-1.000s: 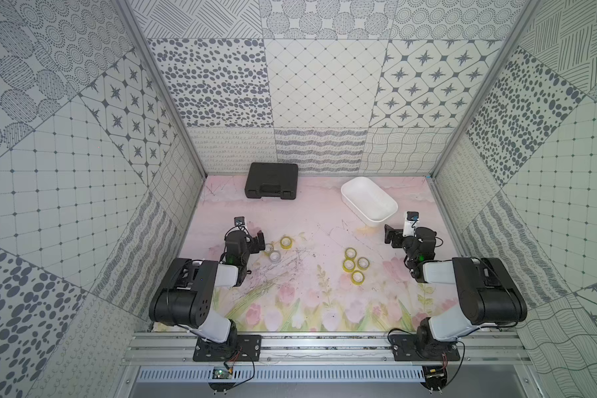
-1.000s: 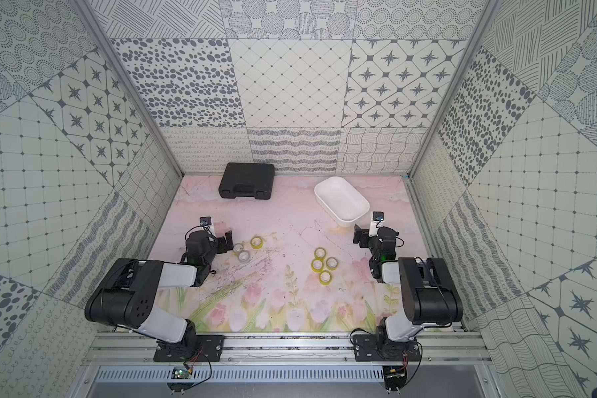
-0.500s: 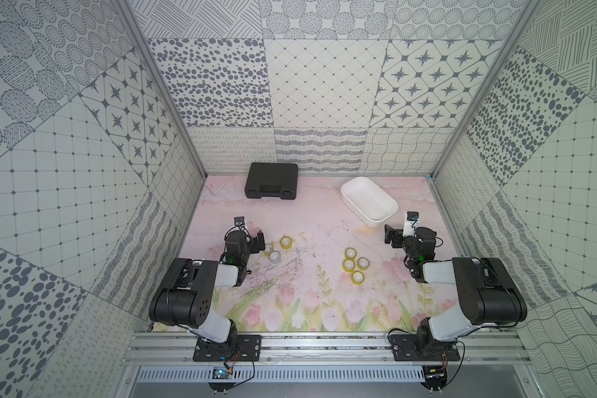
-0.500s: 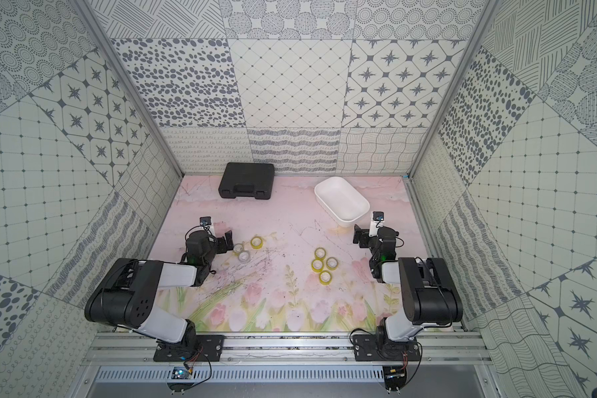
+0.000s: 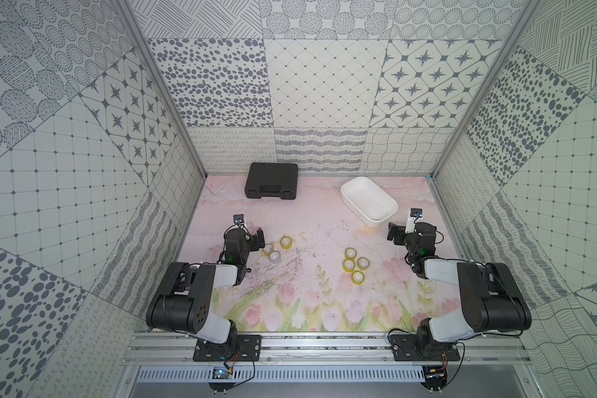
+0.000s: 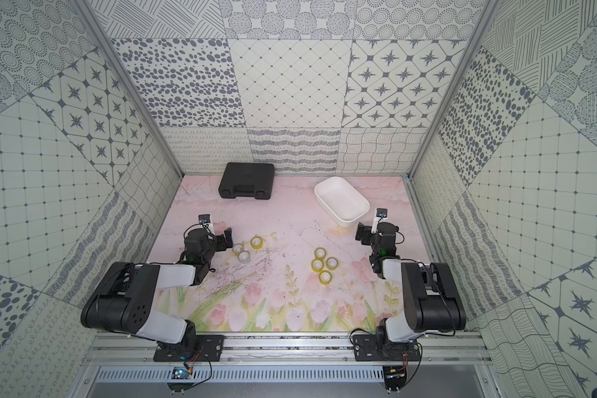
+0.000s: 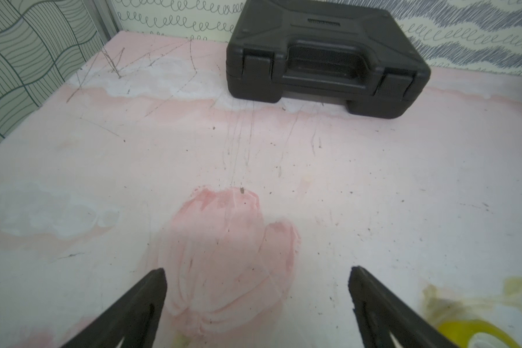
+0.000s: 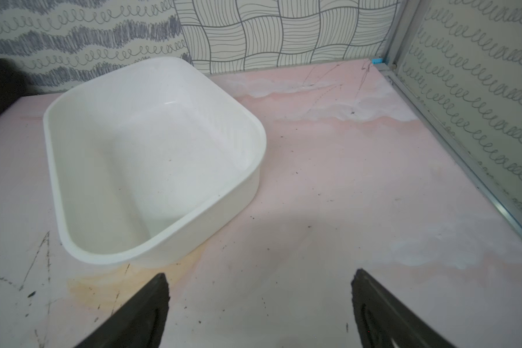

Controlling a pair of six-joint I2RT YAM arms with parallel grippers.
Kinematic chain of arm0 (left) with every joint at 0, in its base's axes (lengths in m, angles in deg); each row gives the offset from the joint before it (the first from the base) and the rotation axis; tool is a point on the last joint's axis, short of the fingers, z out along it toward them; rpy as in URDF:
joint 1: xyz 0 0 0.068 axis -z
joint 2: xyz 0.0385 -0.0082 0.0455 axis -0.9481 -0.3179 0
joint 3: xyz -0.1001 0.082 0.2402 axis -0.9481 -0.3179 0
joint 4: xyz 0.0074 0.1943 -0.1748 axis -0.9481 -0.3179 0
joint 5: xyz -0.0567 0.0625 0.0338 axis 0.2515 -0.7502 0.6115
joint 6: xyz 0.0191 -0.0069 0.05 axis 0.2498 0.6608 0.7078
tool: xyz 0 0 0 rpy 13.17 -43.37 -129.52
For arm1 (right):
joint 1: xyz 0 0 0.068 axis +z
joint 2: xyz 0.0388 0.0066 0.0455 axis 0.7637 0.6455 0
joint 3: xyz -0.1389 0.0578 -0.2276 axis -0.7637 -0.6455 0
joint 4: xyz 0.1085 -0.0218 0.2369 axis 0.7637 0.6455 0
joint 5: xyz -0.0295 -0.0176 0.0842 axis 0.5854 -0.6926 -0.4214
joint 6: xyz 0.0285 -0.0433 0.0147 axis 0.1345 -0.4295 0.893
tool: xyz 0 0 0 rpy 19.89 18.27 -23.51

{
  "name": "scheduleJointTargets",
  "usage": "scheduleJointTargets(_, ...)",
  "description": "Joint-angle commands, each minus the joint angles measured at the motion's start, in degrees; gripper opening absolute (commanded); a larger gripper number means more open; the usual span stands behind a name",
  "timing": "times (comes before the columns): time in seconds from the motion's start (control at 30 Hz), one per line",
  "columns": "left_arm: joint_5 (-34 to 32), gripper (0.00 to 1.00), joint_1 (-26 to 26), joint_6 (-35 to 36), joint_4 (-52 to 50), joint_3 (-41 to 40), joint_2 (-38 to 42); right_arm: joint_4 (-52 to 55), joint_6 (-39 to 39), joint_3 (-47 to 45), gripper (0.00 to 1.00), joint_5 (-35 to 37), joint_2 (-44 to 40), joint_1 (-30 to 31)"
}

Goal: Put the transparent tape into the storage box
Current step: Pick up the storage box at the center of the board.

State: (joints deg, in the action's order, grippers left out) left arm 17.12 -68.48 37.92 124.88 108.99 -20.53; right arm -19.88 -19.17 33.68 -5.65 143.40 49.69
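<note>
The storage box [image 5: 369,199] is standing crooked, far from the tape rolls next to the robot's left gripper, so the robot's right gripper should first bring the box by its near rim [image 5: 386,217] to the middle of the mat.
Several small rolls of transparent tape lie flat on the pink mat in both top views. One yellow roll [image 5: 285,242] and two greyish ones [image 5: 268,248] sit just right of my left gripper [image 5: 255,232]. Several yellow rolls [image 5: 350,253] cluster mid-mat, left of my right gripper [image 5: 402,229]. The white storage box [image 5: 369,200] stands empty at the back right. Seen from the left wrist, the left gripper [image 7: 256,280] is open over bare mat, with one yellow roll [image 7: 476,331] beside a finger. Seen from the right wrist, the right gripper [image 8: 258,283] is open just short of the storage box [image 8: 163,241].
A black hard-shell case [image 5: 271,181] lies shut against the back wall at the left, and it also fills the far end of the left wrist view [image 7: 326,57]. Patterned walls enclose the mat on three sides. A metal rail [image 5: 324,341] runs along the front.
</note>
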Motion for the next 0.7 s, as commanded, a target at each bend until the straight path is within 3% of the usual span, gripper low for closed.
scheduleJointTargets(0.0, 0.2, 0.99, 0.6, 1.8, -8.7, 2.9, 6.4, 14.7, 6.2, 7.0, 0.96, 4.1, -5.4, -0.6)
scheduleJointTargets(0.1, 0.7, 0.99, 0.6, 0.2, -17.0, 5.9, 12.1, 26.6, 21.4, 10.4, 0.97, 9.8, -8.8, -1.0)
scheduleJointTargets(0.23, 1.5, 0.99, 0.9, -3.4, -27.0, 11.8, 16.7, 32.3, 32.9, 13.6, 0.97, -5.6, -9.0, -4.7)
scheduleJointTargets(0.37, 3.2, 0.99, 2.0, -6.6, -37.1, 20.3, 17.5, 45.0, 33.9, 26.0, 0.97, -15.2, 0.0, -4.6)
scheduleJointTargets(0.5, 4.5, 0.99, 4.0, -8.1, -46.2, 29.5, 15.5, 51.5, 36.9, 33.6, 0.97, -16.6, 6.3, -3.6)
scheduleJointTargets(0.67, 5.1, 0.99, 7.8, -7.0, -48.6, 33.0, 14.9, 57.6, 36.4, 41.4, 0.97, -15.4, 11.9, -1.1)
